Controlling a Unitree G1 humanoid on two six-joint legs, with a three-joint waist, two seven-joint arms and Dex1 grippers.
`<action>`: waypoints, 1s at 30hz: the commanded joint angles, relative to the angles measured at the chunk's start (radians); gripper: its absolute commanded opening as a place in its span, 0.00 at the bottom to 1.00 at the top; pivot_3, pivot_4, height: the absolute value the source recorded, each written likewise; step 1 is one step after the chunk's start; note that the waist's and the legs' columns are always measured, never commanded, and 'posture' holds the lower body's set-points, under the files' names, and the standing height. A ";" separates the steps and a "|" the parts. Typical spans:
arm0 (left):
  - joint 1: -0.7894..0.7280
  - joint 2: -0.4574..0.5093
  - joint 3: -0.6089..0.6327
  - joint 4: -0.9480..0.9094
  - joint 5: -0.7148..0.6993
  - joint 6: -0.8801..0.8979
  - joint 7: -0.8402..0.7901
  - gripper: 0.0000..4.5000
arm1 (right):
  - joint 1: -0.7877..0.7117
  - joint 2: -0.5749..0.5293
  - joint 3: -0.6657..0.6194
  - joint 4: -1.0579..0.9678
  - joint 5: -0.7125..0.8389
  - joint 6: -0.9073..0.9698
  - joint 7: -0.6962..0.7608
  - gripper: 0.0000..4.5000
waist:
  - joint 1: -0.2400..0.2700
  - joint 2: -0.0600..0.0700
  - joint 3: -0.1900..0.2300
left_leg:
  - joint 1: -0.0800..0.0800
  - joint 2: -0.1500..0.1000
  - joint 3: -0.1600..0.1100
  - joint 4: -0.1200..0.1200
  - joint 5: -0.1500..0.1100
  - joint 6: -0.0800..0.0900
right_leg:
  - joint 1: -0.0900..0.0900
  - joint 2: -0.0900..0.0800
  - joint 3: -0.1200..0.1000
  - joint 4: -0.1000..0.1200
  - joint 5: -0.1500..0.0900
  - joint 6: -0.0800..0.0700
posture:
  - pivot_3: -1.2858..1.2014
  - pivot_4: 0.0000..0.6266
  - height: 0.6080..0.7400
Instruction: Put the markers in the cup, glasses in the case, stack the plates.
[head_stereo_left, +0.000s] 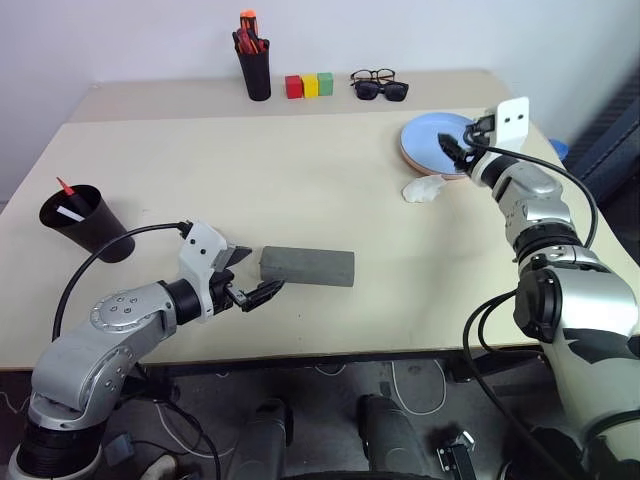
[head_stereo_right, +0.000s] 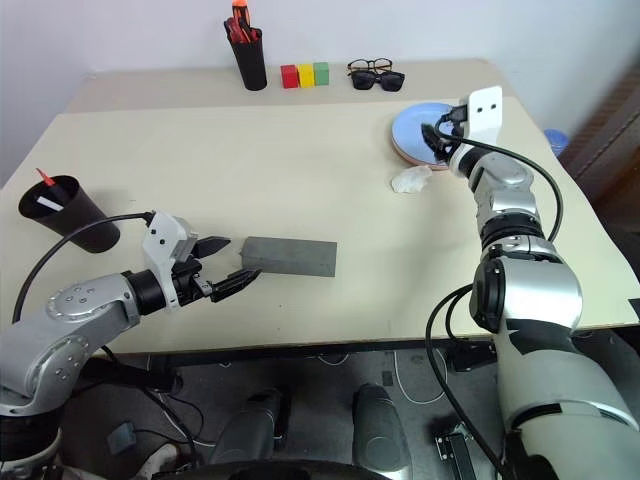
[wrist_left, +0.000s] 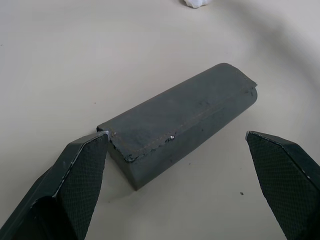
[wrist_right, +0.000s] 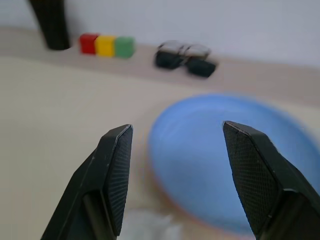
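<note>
The white scrap (head_stereo_left: 423, 188) rests in front of the plates, outside my open right gripper. Next, I pull back and pinch the scrap before reaching over the plates.
The wide black cup (head_stereo_left: 88, 222) stands at the table's left with the red-tipped marker (head_stereo_left: 66, 187) and the white marker (head_stereo_left: 70, 214) inside it. The grey case (head_stereo_left: 307, 266) lies closed near the front edge. My left gripper (head_stereo_left: 256, 272) is open just off the case's left end, one finger to each side of it. At the right, the light blue plate (head_stereo_left: 428, 133) rests on the pink plate (head_stereo_right: 405, 157). My right gripper (head_stereo_left: 455, 150) hovers open over the blue plate's near edge, holding nothing. The glasses are in view.
A white crumpled scrap (head_stereo_left: 425, 190) lies just in front of the plates. At the back stand a tall black pen holder (head_stereo_left: 256, 70) with red pens, three coloured blocks (head_stereo_left: 309, 85), and the black-framed glasses with dark sunglasses (head_stereo_left: 380, 88).
</note>
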 joint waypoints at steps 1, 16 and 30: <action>-0.033 0.010 -0.010 -0.003 -0.004 -0.010 -0.010 1.00 | 0.011 -0.002 -0.007 -0.049 0.026 0.089 0.084 0.64 | 0.000 0.000 0.000 | 0.000 0.000 0.000 0.000 0.000 0.000 | 0.000 0.000 0.000 0.000 0.000 0.000 | 0.52 0.24 1.00; -0.061 0.023 -0.022 0.015 -0.004 -0.010 -0.026 1.00 | 0.047 -0.006 -0.028 -0.045 0.042 0.274 0.033 0.64 | -0.001 0.000 0.000 | 0.000 0.000 0.000 0.000 0.000 0.000 | -0.001 0.000 0.000 0.000 0.000 0.000 | 0.52 0.24 1.00; -0.063 0.036 -0.026 0.003 -0.020 0.013 -0.031 1.00 | 0.066 0.025 0.022 -0.037 -0.011 0.227 -0.043 0.14 | -0.001 0.000 0.000 | 0.000 0.000 0.000 0.000 0.000 0.000 | -0.001 0.000 0.000 0.000 0.000 0.000 | 0.52 0.24 1.00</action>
